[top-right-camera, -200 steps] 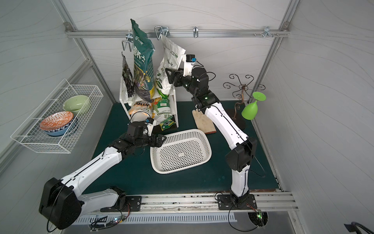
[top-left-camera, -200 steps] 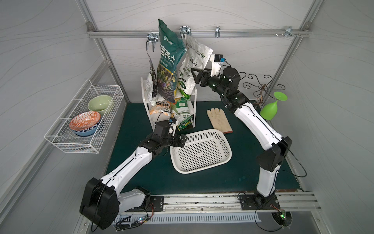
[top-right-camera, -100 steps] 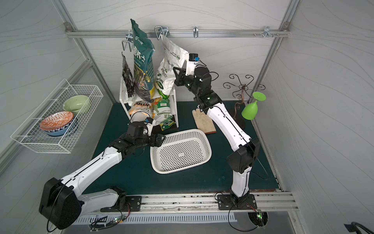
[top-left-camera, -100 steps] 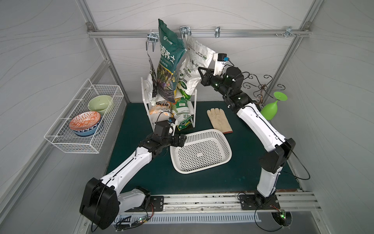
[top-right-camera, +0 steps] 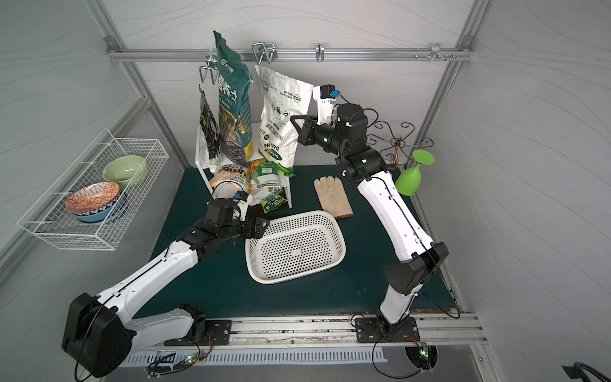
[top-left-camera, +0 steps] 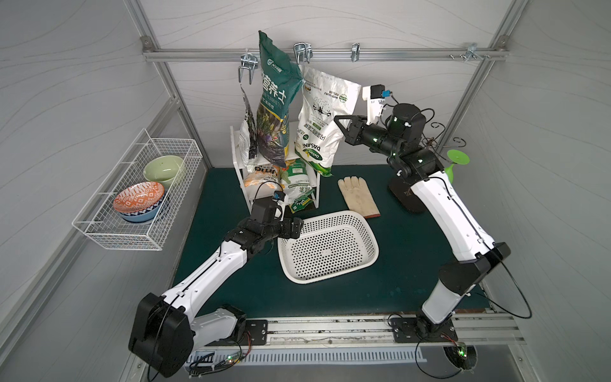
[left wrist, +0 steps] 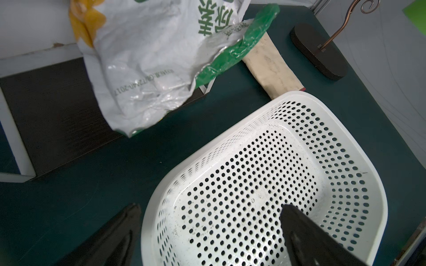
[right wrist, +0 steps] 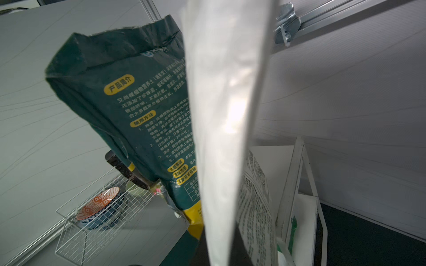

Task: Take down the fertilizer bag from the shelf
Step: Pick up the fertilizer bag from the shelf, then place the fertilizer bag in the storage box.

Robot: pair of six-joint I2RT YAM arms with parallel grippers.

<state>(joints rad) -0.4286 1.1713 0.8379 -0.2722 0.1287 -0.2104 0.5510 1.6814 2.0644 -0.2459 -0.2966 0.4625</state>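
I go on lowering the bag with my right gripper until the bag stands in the empty basket [top-left-camera: 346,245], because the white fertilizer bag's lower corner [top-left-camera: 324,169] hangs past the end of the shelf.
A white fertilizer bag [top-left-camera: 317,125] [top-right-camera: 281,119] hangs from my right gripper, lifted off the shelf's [top-left-camera: 238,155] [top-right-camera: 200,145] top board at its right end, its lower corner past that end. My right gripper [top-left-camera: 340,127] [top-right-camera: 294,127] is shut on the bag's right edge; in the right wrist view the bag's edge [right wrist: 226,138] runs straight up out of the gripper [right wrist: 219,248]. A tall dark green bag [top-left-camera: 276,99] [right wrist: 129,103] stands beside it on the top board. My left gripper [top-left-camera: 297,228] [left wrist: 211,207] is open, low over the far-left corner of the perforated basket [left wrist: 253,175].
Two more bags [top-left-camera: 291,185] lie on the shelf's lower board. A white perforated basket [top-left-camera: 327,248], a glove [top-left-camera: 358,198] and a metal stand's black base [top-left-camera: 405,195] sit on the green mat. A wire basket [top-left-camera: 139,198] with bowls hangs on the left wall.
My right gripper has closed on the white bag's edge and drawn back to the right, tilting the bag that way. The left arm has stayed where it was.
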